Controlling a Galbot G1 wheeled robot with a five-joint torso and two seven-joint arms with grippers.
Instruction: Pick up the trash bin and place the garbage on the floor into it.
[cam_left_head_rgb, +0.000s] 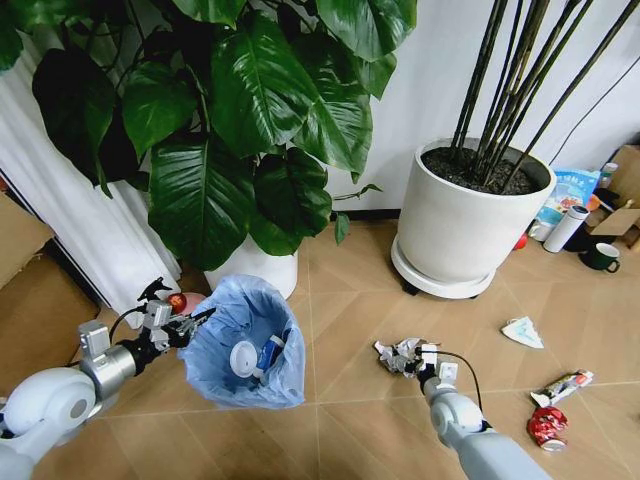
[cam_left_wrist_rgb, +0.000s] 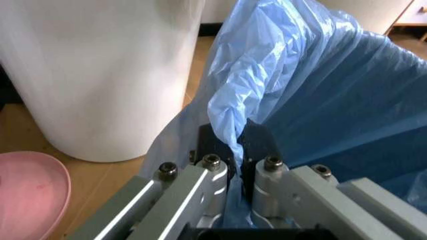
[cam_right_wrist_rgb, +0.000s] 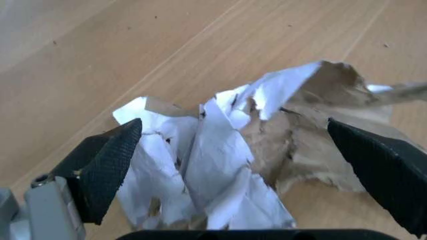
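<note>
The paper wad's brown flap keeps its arch above the floor, so when I lift the paper wad, it will come up whole and stay spread out.
My left gripper is shut on the rim of the trash bin, pinching its light-blue bag between the fingers and holding it above the floor. A white disc and a blue wrapper lie inside. My right gripper is low over a crumpled white-and-brown paper wad. It stands open, with the fingers on either side of the wad. More garbage lies to the right: a white-blue wrapper, a red-white wrapper and a crushed red piece.
A leafy plant in a white pot stands right behind the bin, close to my left gripper. A larger white pot on a wheeled base is at the back right. A mug and a bottle stand far right. Cardboard is at the left.
</note>
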